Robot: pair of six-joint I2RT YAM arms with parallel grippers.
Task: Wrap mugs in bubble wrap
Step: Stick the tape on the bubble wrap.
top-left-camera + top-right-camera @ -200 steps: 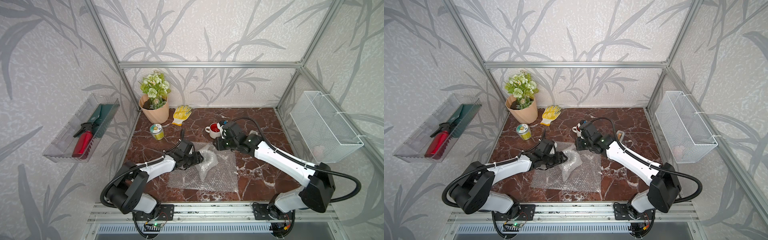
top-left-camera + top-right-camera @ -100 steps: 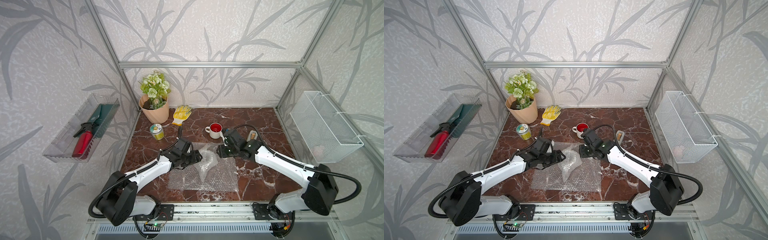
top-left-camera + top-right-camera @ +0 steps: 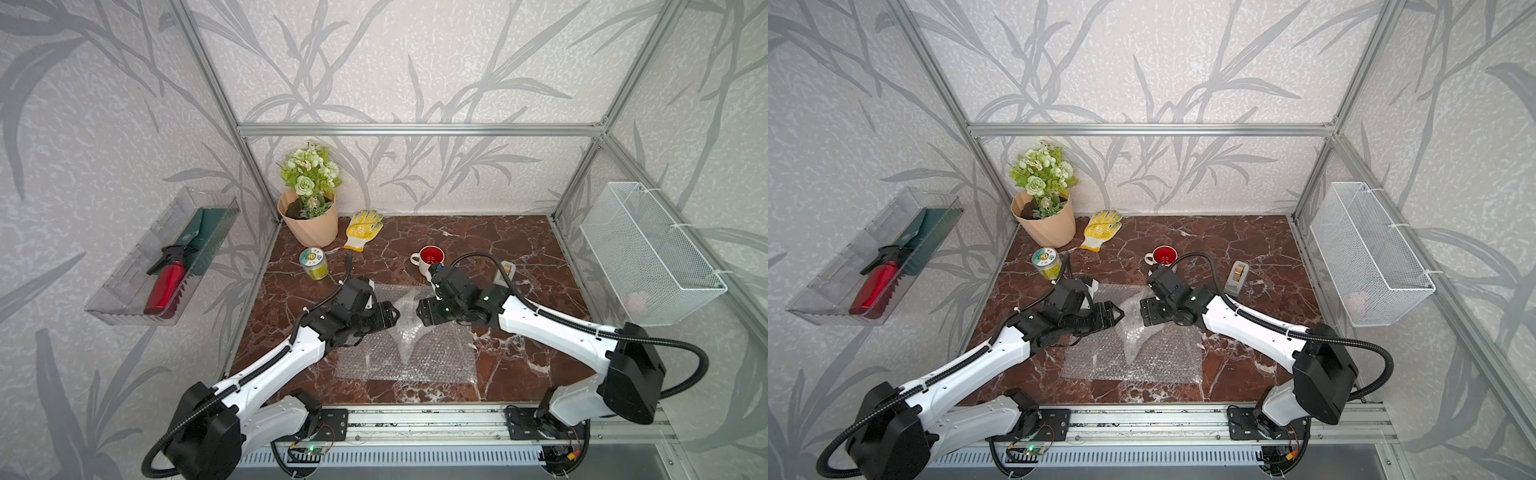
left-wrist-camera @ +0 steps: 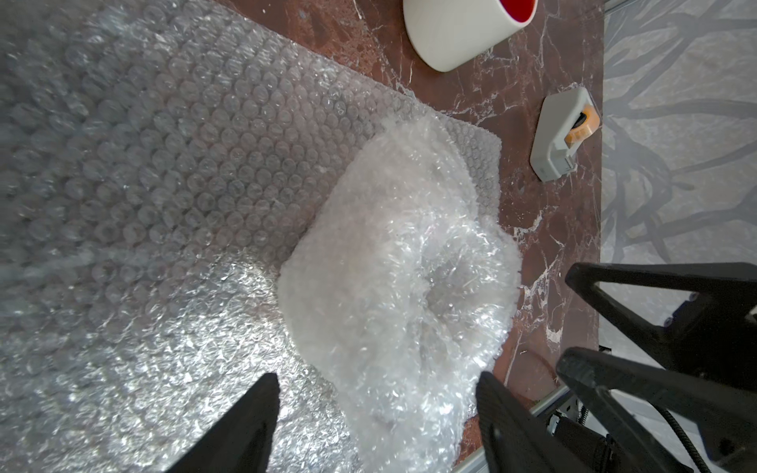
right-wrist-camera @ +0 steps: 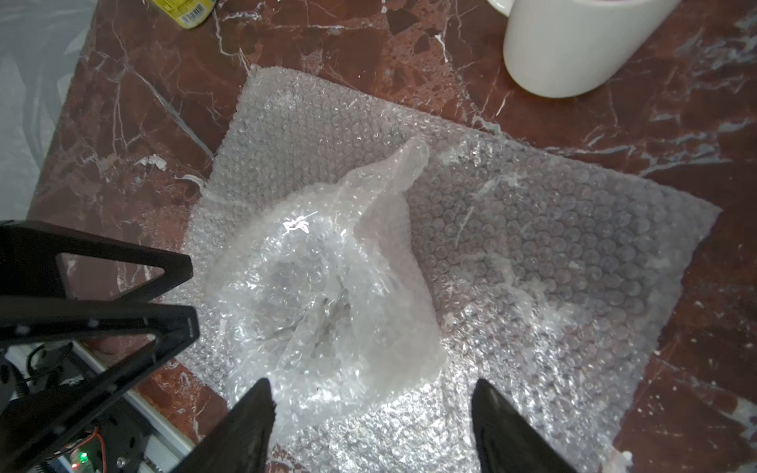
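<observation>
The white mug needs the bubble wrap sheet that the bundle of wrap (image 3: 409, 328) sits on, so the robot's left gripper should first move the bundle behind the sheet (image 3: 394, 249).
A square sheet of bubble wrap (image 3: 415, 361) (image 3: 1142, 361) lies flat mid-table. On it sits a bunched bundle of wrap (image 3: 409, 328) (image 3: 1133, 332) (image 4: 401, 266) (image 5: 327, 286); what it holds is hidden. My left gripper (image 3: 392, 316) (image 4: 377, 381) and right gripper (image 3: 420, 311) (image 5: 372, 385) face each other across the bundle. Both are open, their fingers either side of the bundle and holding nothing. A white mug with red inside (image 3: 430, 259) (image 3: 1163, 255) (image 4: 463, 32) (image 5: 573, 45) stands upright just behind the sheet. The other mug is not visible.
A green-labelled tin can (image 3: 313, 262), a yellow glove (image 3: 363, 228) and a flower pot (image 3: 309, 224) stand at the back left. A tape dispenser (image 3: 1237, 276) (image 4: 561, 135) lies right of the mug. A wire basket (image 3: 648, 253) hangs on the right wall, a clear tray (image 3: 124, 299) on the left.
My right gripper has moved from beside the red-lined mug toward the front, to the bundle, and its jaws have opened wide. The left gripper has stayed by the bundle.
</observation>
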